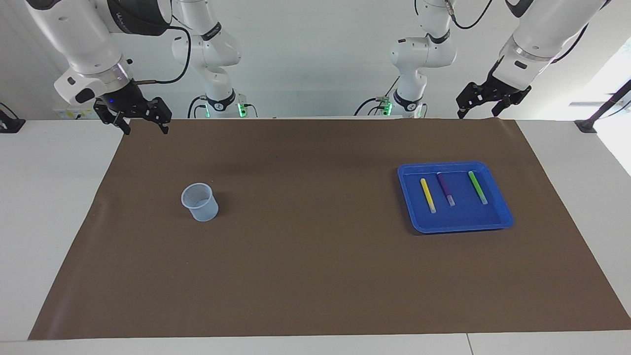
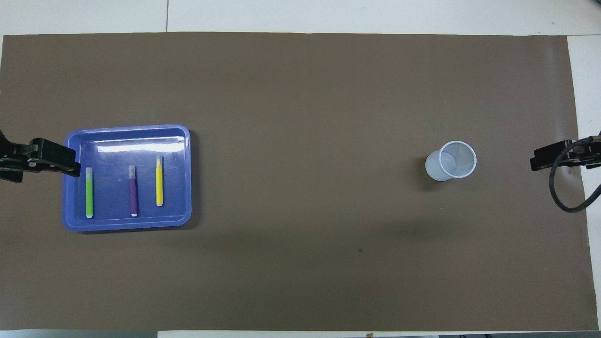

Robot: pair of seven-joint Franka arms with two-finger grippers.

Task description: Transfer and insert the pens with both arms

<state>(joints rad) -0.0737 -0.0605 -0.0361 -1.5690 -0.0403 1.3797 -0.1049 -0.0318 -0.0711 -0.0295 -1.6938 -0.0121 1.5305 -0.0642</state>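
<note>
The green pen lies clear of the purple pen (image 2: 133,191), so the robot's open left gripper should keep going down to the green pen (image 2: 89,192), close to one end of it, and close there.
Three pens lie side by side in a blue tray (image 1: 495,217) toward the left arm's end of the table: yellow (image 1: 428,195), purple (image 1: 445,189) and green (image 1: 477,187). In the overhead view they show as green (image 2: 89,199), purple (image 2: 134,190) and yellow (image 2: 159,180) in the tray (image 2: 127,223). My left gripper (image 1: 478,113) hangs open and empty, high over the mat's edge by the tray. My right gripper (image 1: 146,129) hangs open and empty, high over the mat's edge at the right arm's end.
A pale translucent cup (image 1: 199,202) stands upright on the brown mat (image 1: 315,276) toward the right arm's end; it also shows in the overhead view (image 2: 450,160). White table surrounds the mat.
</note>
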